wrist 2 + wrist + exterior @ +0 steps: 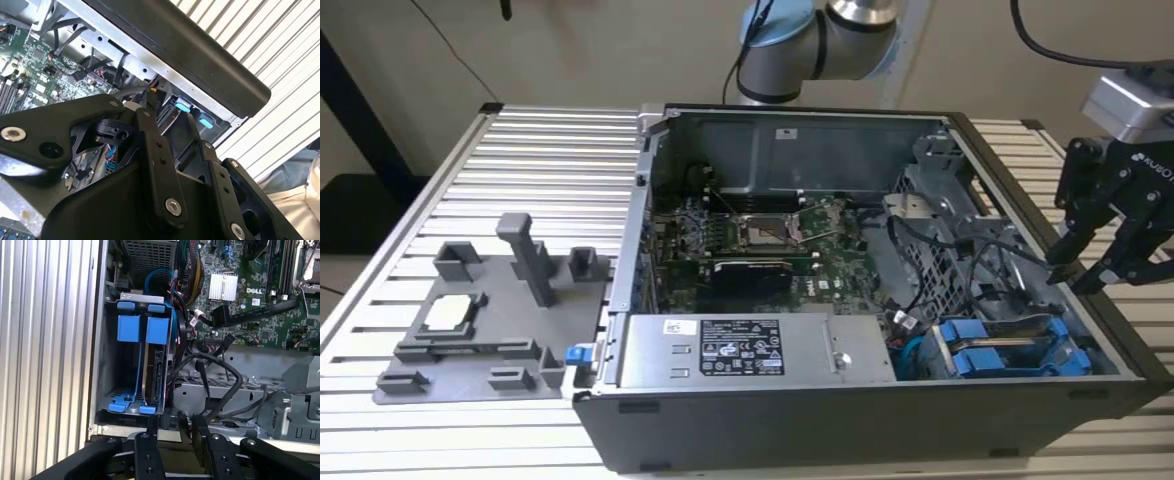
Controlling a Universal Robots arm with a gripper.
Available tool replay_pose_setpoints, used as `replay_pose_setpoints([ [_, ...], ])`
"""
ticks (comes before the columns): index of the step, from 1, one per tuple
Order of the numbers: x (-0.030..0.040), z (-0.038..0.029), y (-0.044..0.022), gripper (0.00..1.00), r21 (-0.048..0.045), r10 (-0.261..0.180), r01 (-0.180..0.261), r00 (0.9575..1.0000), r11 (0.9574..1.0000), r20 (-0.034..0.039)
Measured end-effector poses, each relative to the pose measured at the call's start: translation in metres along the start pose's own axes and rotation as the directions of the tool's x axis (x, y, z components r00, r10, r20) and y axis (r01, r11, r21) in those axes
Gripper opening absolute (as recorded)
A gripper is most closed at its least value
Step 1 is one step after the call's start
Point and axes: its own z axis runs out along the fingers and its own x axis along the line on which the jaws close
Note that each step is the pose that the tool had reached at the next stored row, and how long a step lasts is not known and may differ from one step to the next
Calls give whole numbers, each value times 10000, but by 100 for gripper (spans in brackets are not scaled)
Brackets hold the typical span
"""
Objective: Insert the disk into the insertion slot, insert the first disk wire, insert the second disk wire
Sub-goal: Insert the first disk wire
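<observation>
The black plug has its flat wire (262, 312) standing in an arch over the board (291, 305). The wire should bend back in a wide loop and keep its curve when I carry the plug.
The disk (154, 371) stands in its bright blue carrier (157, 330) inside the insertion slot, a bay of the grey drive cage (112, 365), with its connector edge facing out. An empty blue carrier (129, 328) sits in the bay beside it. In the exterior view both blue carriers (998, 352) show at the case's near corner on the exterior view's right. Loose black wires (222, 385) loop next to the cage, and a black plug (219, 316) lies over the board. My gripper (1083, 275) (175, 429) (170, 114) hovers open above the case's side wall, just off the cage, holding nothing.
The open computer case (854, 420) lies on a slatted metal table (547, 150). Inside it are a green motherboard (761, 240) and a grey power supply box (740, 350). A grey fixture plate (487, 320) sits at the exterior view's left. The arm's base (814, 40) rises behind the case.
</observation>
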Motion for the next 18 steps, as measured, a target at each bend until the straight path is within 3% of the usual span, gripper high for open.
replay_pose_setpoints([
  [12,-52,38,-41,40,25,-230,230,9997,9997,-14],
  [18,-56,43,-42,40,-53,-673,673,9977,9977,-7],
])
